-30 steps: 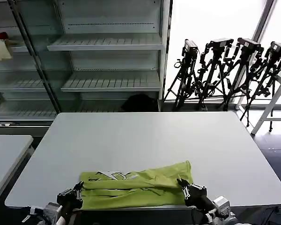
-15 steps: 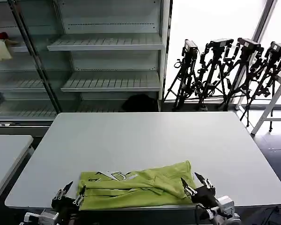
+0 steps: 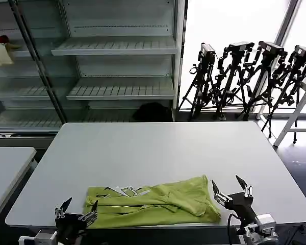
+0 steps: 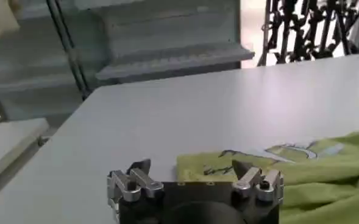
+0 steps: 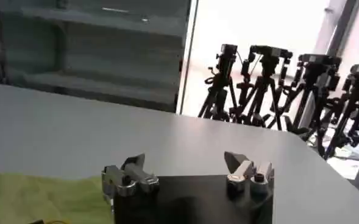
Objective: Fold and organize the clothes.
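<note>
The whole shirt (image 3: pixel 149 205) should slide along as one piece of cloth when I pull the shirt's printed end, because its far end (image 3: pixel 206 202) lies free beside my open right gripper.
The clothes, a lime yellow-green T-shirt (image 3: pixel 152 205), lie folded into a long band along the front edge of the grey table (image 3: pixel 158 153), with a dark-and-white print (image 3: pixel 123 191) showing near the left end. My left gripper (image 3: pixel 76 210) stands open just off the shirt's left end, nothing between its fingers. My right gripper (image 3: pixel 232 188) is open too, just past the shirt's right end. In the left wrist view the left gripper (image 4: pixel 191 171) faces the shirt's (image 4: pixel 301 170) printed end. The right wrist view has the right gripper (image 5: pixel 185 164) over bare table, the shirt (image 5: pixel 39 198) beside one finger.
Metal shelving (image 3: pixel 112 61) stands behind the table, with a cream and red cloth bundle (image 3: pixel 0 51) on a left shelf. Several camera tripods (image 3: pixel 250 76) line the window at the back right. A second table (image 3: pixel 5 168) sits to the left.
Both grippers have let go of the shirt's ends and opened wide. The left drew back outward to the left, the right moved outward to the right. The shirt lies still.
</note>
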You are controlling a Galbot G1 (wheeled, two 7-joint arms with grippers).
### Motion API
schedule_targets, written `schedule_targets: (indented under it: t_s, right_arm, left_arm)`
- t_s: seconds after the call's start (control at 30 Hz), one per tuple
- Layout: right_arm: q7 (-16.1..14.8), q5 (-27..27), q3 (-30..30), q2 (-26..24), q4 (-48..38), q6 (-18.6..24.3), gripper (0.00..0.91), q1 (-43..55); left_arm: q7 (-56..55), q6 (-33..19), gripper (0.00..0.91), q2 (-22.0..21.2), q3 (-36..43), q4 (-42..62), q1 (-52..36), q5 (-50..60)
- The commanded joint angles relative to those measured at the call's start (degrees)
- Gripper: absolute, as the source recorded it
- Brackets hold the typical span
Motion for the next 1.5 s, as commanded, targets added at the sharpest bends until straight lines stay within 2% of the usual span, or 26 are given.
schedule_targets:
  t_s: [0.03,0.13,0.37,0.53,0.8,0.83,0.87,0.9,0.97,1.0,1.5]
  right_arm:
    - [-7.71,1.76,4.74,0.06,-6.48,14.21,0.907,-1.6]
    - [-9.69,1.97,5.18,-0.06,-7.53,16.71,0.907,-1.88]
    - [-10.99,6.25,6.09,-0.58,-10.16,20.52,0.907,-1.19]
    - [-15.57,10.06,8.28,-1.17,-12.06,22.15,0.907,-1.4]
    - [-16.25,11.62,9.5,-1.12,-13.77,22.3,0.907,-0.68]
    - [-16.29,11.6,9.5,-1.12,-13.79,22.31,0.907,-0.66]
    - [-16.33,11.6,9.49,-1.12,-13.75,22.3,0.907,-0.59]
    - [-16.34,11.61,9.49,-1.12,-13.74,22.3,0.907,-0.54]
    - [-16.35,11.62,9.46,-1.1,-13.73,22.24,0.907,-0.28]
    - [-16.36,11.63,9.45,-1.08,-13.68,22.23,0.907,-0.15]
    - [-16.61,11.32,9.37,-0.66,-13.16,22.26,0.907,-0.24]
  left_arm:
    - [-2.91,-6.99,0.907,-9.65,5.94,6.54,-6.35,-3.72]
    - [-2.92,-9.8,0.907,-10.74,7.26,9.34,-6.63,-2.43]
    - [-2.8,-15.85,0.907,-11.69,8.31,13.2,-6.58,-0.12]
    - [-2.68,-17.75,0.907,-11.66,8.01,14.34,-6.49,1.14]
    - [-2.72,-20.26,0.907,-12.56,9.42,16.55,-6.12,3.3]
    - [-2.71,-20.69,0.736,-12.71,9.74,16.89,-6.06,3.53]
    - [-2.71,-21.06,0.615,-12.81,10.01,17.09,-6.02,3.79]
    - [-2.71,-21.56,0.322,-12.95,10.21,17.21,-6.01,4.0]
    - [-2.75,-21.89,0.151,-13.13,10.63,17.52,-6.12,4.23]
    - [-2.77,-21.93,0.02,-13.21,10.73,17.79,-6.22,4.22]
    - [-2.37,-21.48,0.0,-12.63,11.17,16.6,-7.92,3.28]
